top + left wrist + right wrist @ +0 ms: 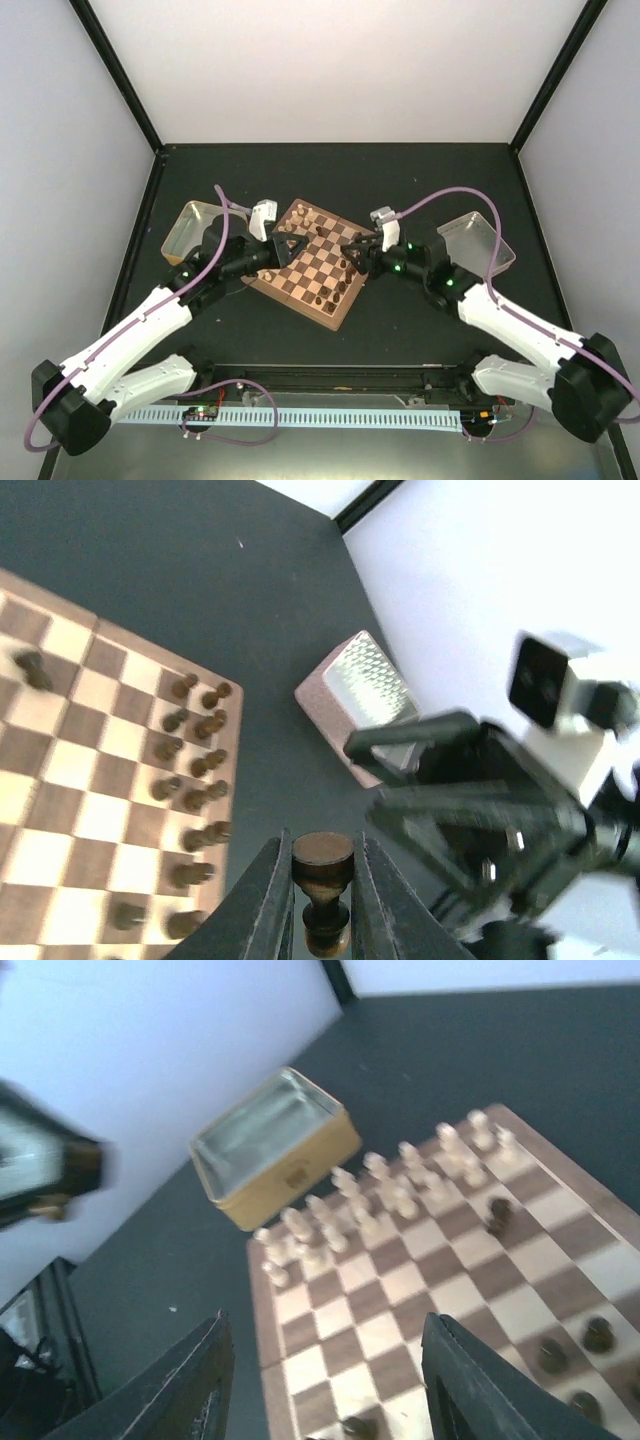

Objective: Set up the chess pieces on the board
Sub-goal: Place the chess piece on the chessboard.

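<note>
The dark brown piece is sticking out beyond my left gripper's fingers. My right gripper should go on moving its open fingers toward the piece until they grip it.
The board lies tilted at the table's middle. Cream chess pieces fill two rows at its far-left side, and dark chess pieces stand in two rows along the near-right side. My left gripper is shut on a dark brown piece that hangs over the board. My right gripper is open and holds nothing, above the board near its dark-piece side. One dark piece stands alone mid-board. In the top view both grippers, left and right, hover over the board.
A metal tray sits left of the board, and a second tray sits to the right. The right arm's gripper and camera are close beside my left gripper. Black frame posts border the table.
</note>
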Controlling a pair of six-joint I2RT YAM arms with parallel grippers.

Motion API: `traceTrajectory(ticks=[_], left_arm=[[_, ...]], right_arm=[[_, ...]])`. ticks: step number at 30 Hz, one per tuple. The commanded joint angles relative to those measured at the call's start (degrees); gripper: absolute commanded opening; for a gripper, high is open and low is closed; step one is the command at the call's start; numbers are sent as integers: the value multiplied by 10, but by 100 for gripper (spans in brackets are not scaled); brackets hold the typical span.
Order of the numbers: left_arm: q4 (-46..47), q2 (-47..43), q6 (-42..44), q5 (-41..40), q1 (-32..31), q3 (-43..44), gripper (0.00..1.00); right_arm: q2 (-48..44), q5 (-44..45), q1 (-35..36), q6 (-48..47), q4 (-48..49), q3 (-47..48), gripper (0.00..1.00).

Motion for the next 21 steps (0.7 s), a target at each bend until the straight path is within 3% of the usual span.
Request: traceTrajectory(ticks=[1,4,9,21], left_arm=[[111,-9,-238,21,10,-36,14],[168,-14,-347,38,12,-65,14],[232,5,-462,90,12,-87,13],[288,17,-536,127,12,-113,14]], right_arm=[[-63,58,56,-44,200,-55,53],[-72,110,101,-80,285,-78,54],[-43,132,139,-130,333,-63,54],[7,138,171,-186,313,-39,50]])
